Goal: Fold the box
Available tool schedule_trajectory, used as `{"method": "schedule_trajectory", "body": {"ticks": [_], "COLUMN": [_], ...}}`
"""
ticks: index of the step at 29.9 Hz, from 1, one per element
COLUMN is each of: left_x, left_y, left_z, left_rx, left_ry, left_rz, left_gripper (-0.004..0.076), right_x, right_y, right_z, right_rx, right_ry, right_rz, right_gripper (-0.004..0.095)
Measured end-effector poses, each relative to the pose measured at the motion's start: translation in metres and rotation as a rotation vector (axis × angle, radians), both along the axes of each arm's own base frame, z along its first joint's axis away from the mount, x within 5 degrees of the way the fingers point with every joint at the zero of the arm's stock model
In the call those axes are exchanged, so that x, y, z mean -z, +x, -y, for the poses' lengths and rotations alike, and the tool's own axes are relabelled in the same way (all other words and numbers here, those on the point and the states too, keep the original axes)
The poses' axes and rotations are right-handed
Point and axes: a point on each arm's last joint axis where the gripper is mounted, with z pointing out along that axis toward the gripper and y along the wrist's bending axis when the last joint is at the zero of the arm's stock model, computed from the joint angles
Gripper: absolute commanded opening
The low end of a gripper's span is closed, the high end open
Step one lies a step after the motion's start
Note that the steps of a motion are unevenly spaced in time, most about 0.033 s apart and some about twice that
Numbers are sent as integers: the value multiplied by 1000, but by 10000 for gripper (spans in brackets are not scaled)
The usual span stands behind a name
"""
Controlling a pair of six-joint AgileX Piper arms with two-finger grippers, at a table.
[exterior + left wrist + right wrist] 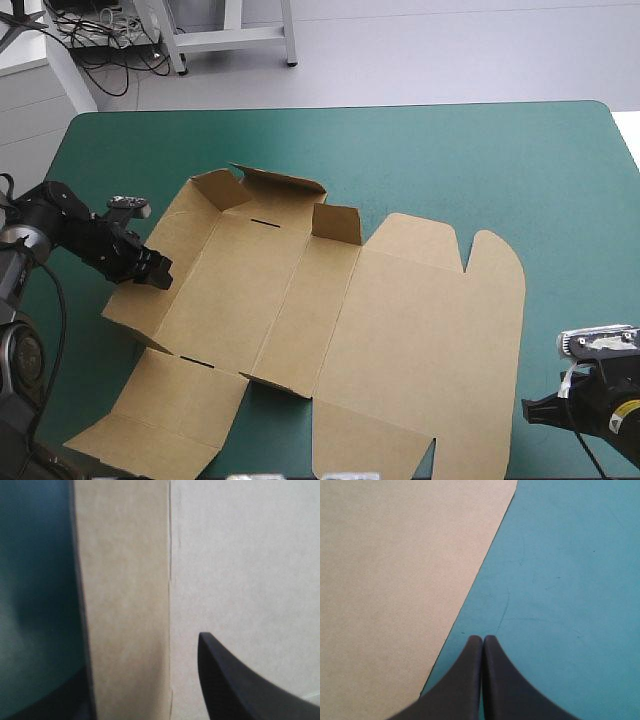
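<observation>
I expect the slotted panel (pixel 235 290) to swing upright, with its end flaps coming along, when I lift the box's raised side. A long crease (pixel 281 303) runs beside the narrow piece of the box.
The brown box (pixel 400 320) lies opened out on the teal-green cover, with its small far flaps (pixel 336 222) standing up. My left gripper (pixel 155 270) is at the box's left wall panel. In the left wrist view its fingers stand apart astride the edge of the box (pixel 240 555): one black finger (pixel 250 685) lies over the board and the other shows dark beneath the edge, so the left gripper (pixel 145 665) is open. My right gripper (pixel 530 408) is held above the cover just off the box's right edge. The right gripper (pixel 483 640) is shut and empty, with the box (pixel 395 580) beside it.
Bare teal-green cover (pixel 480 160) stretches beyond the box to the table's far edge and along its right side. The box's near flaps (pixel 150 425) reach almost to the table's front edge.
</observation>
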Motion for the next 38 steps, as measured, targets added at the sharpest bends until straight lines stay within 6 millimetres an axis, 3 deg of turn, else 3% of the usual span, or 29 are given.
{"method": "schedule_trajectory", "body": {"ticks": [4,10,13,15,16,26,31,38], "left_x": [14,16,16,16,16,13,0,-33], "left_y": [-10,-11,-11,-11,-11,-10,0,17], "left_z": [2,3,3,3,3,2,12,67], "left_rx": [22,26,26,25,24,39,121,335], "left_ry": [-12,-19,-19,-18,-18,-2,133,362], "left_rz": [-50,-52,-52,-51,-50,-41,-7,137], "left_gripper": [325,303,177,13,-4,-10,-10,-10], "right_x": [0,0,0,0,0,0,0,0], "right_y": [0,0,0,0,0,0,0,0], "right_z": [0,0,0,0,0,0,0,0], "right_rx": [-2,-15,-18,-18,-18,-20,-20,-23], "right_ry": [-1,-13,-16,-16,-16,-18,-18,-21], "right_rz": [1,2,2,2,2,1,-1,0], "right_gripper": [-20,-20,-20,-20,-20,-20,-20,-20]}}
